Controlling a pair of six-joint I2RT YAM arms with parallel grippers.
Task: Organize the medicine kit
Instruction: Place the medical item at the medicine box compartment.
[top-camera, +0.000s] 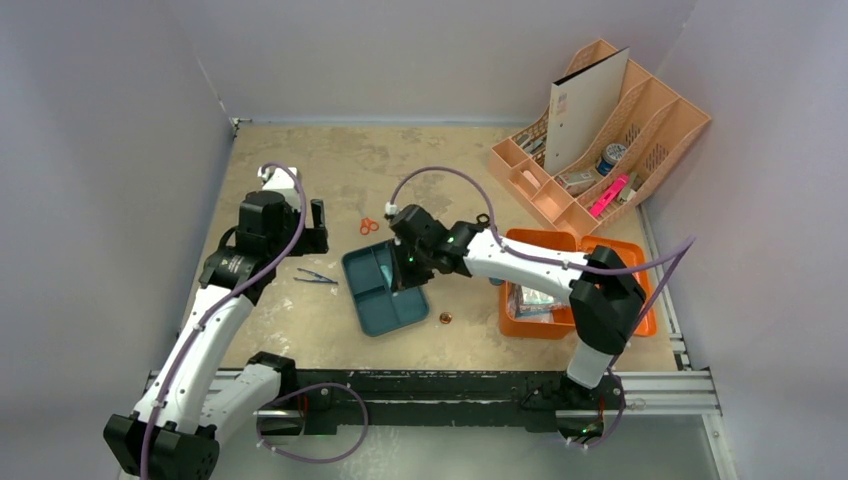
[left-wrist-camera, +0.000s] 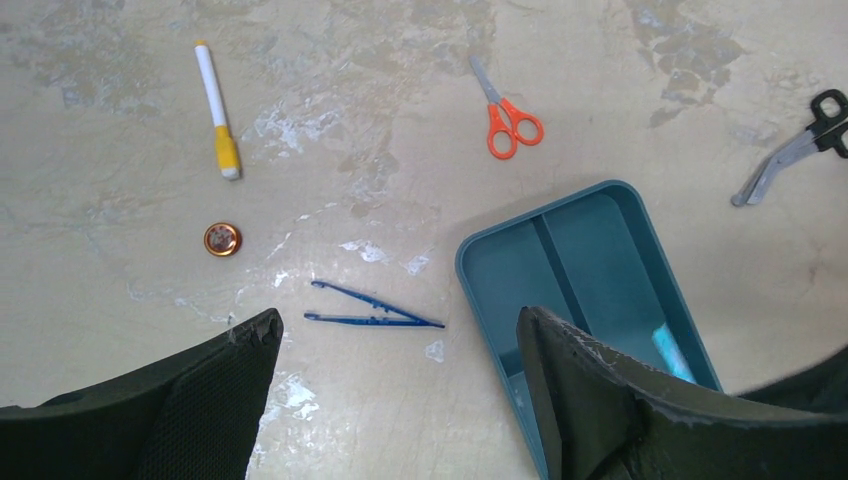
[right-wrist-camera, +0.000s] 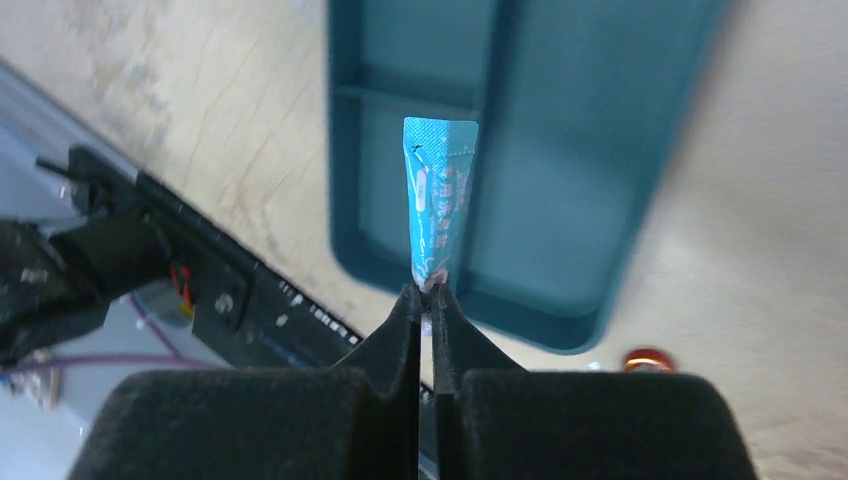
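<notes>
The teal sachet (right-wrist-camera: 440, 195) is in line with the tray's empty near small compartment (top-camera: 378, 313), so the robot's right gripper should go on lowering it there until the sachet is inside the compartment's sides, then let go.
The medicine kit (top-camera: 540, 242), a bright orange case, lies open at the right with packets inside. My right gripper (right-wrist-camera: 427, 292) is shut on the lower end of a teal sachet (right-wrist-camera: 440, 195). It holds the sachet upright over a dark teal divided tray (right-wrist-camera: 560, 150). From above, that gripper (top-camera: 408, 272) hangs over the tray (top-camera: 372, 300) at mid-table. My left gripper (left-wrist-camera: 400, 320) is open and empty above the table. Blue tweezers (left-wrist-camera: 372, 305) lie just past its fingertips, and the tray's corner (left-wrist-camera: 590, 270) sits under its right finger.
Orange-handled scissors (left-wrist-camera: 507, 110), a white-and-yellow marker (left-wrist-camera: 217, 110), two small copper tins (left-wrist-camera: 222, 239) and black-handled shears (left-wrist-camera: 790, 150) lie loose on the table. A peach desk organizer (top-camera: 600, 130) stands at the back right. Walls enclose the table on three sides.
</notes>
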